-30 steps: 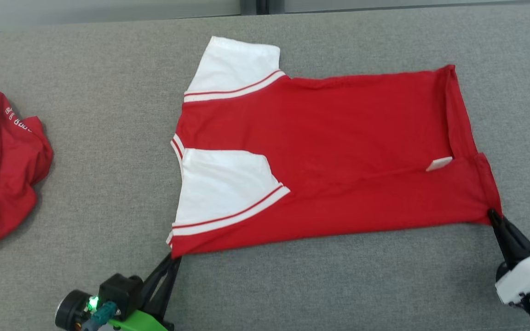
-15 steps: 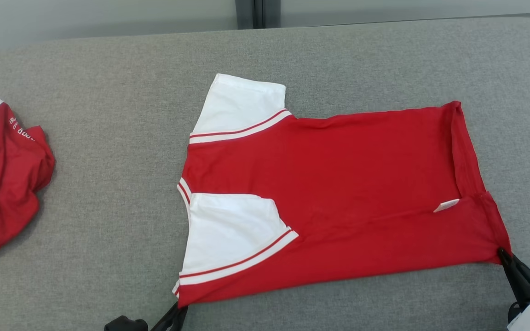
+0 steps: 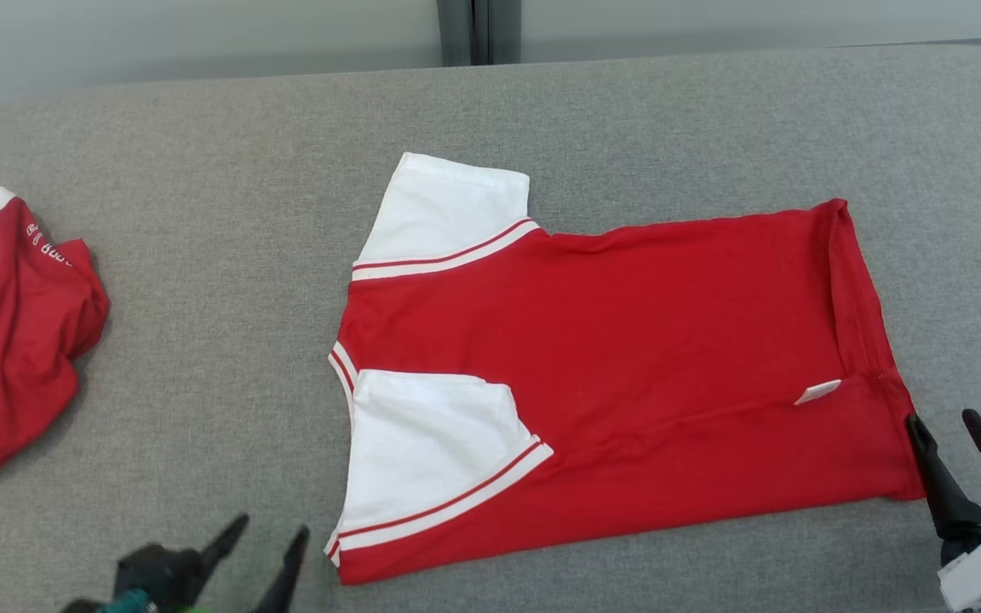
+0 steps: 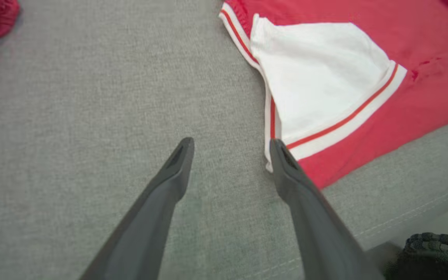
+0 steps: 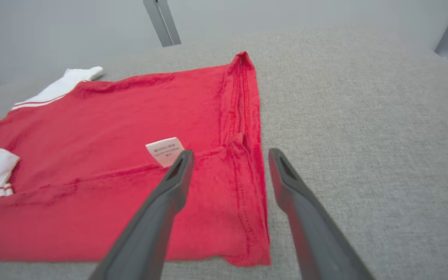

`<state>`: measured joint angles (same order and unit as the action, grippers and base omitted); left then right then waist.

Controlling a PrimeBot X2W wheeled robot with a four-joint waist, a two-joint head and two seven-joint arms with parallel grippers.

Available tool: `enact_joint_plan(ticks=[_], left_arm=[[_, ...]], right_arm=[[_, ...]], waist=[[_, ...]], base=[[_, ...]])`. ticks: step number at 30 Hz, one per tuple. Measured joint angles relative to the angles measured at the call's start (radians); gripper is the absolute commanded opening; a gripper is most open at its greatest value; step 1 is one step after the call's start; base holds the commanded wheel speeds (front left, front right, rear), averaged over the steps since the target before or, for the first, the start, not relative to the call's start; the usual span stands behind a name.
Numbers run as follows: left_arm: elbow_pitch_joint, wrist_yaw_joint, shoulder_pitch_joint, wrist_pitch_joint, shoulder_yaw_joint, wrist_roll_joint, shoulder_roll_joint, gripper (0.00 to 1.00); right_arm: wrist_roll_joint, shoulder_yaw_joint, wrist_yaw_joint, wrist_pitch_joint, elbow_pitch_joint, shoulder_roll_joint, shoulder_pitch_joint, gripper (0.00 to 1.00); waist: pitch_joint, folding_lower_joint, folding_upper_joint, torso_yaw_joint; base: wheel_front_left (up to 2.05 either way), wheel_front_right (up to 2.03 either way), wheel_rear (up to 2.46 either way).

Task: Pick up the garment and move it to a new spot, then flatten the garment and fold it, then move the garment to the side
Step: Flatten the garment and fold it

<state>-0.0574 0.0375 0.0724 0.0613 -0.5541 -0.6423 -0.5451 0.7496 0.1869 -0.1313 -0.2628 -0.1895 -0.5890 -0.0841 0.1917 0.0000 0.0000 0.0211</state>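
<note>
The far white sleeve (image 3: 448, 210) should land on the near white sleeve (image 3: 427, 445) when I fold it over, because both sleeves lie in line at the garment's shoulder end.
A red garment (image 3: 644, 383) with white sleeves lies flat on the grey surface, its near long edge folded over, hem to the right. Its near white sleeve (image 4: 321, 85) and a white care label (image 5: 165, 151) lie on top. My left gripper (image 3: 269, 532) stands open at the lower left, just left of the garment's near shoulder corner; in the left wrist view that gripper (image 4: 230, 146) holds nothing. My right gripper (image 3: 942, 421) is open beside the hem's near corner; in the right wrist view the same gripper (image 5: 230, 155) hangs above the hem (image 5: 243, 128), empty.
A second red and white garment (image 3: 5, 332) lies crumpled at the far left of the grey padded surface (image 3: 201, 255). The surface's front edge (image 4: 410, 217) shows close to my left gripper. A pale wall with a dark post (image 3: 473, 30) runs behind.
Both grippers have let go of the garment's near corners and opened. The garment now rests flat. The head camera has tilted, so the whole scene sits lower in the picture.
</note>
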Motion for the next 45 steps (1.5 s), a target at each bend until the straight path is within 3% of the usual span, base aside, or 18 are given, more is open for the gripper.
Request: enact_joint_plan(ticks=[4, 10, 16, 22, 33, 45], left_arm=[[0.089, 0.020, -0.108, -0.034, 0.062, -0.008, -0.040, 1.00], [0.144, 0.013, -0.426, -0.239, 0.101, -0.021, -0.065, 1.00], [0.001, -0.074, -0.773, -0.492, 0.090, -0.123, -0.032, 1.00], [-0.179, -0.119, -1.037, -0.671, 0.055, -0.143, -0.015, 1.00], [-0.327, -0.147, -1.180, -0.800, 0.015, -0.176, -0.002, 1.00], [-0.357, -0.160, -1.215, -0.819, -0.026, -0.170, -0.025, 1.00]], right_arm=[[-0.060, -0.012, 0.000, 0.000, 0.064, 0.050, 0.019, 1.00], [-0.114, 0.029, 0.000, 0.000, 0.087, 0.082, 0.124, 1.00], [-0.127, 0.067, 0.000, 0.000, 0.083, 0.091, 0.232, 1.00], [-0.129, 0.088, 0.000, 0.000, 0.080, 0.095, 0.313, 1.00], [-0.130, 0.076, 0.000, 0.000, 0.108, 0.129, 0.358, 1.00], [-0.136, 0.058, 0.000, 0.000, 0.120, 0.151, 0.375, 1.00]], waist=[[0.010, 0.0000, 0.0000, -0.004], [0.060, 0.0000, 0.0000, -0.012], [0.152, 0.0000, 0.0000, -0.026], [0.250, 0.0000, 0.0000, -0.054], [0.379, 0.0001, 0.0000, -0.143], [0.437, 0.0001, 0.0000, -0.216]], base=[[0.00, 0.00, 0.00], [0.00, 0.00, 0.00], [0.00, 0.00, 0.00], [0.00, 0.00, 0.00], [0.00, 0.00, 0.00], [0.00, 0.00, 0.00]])
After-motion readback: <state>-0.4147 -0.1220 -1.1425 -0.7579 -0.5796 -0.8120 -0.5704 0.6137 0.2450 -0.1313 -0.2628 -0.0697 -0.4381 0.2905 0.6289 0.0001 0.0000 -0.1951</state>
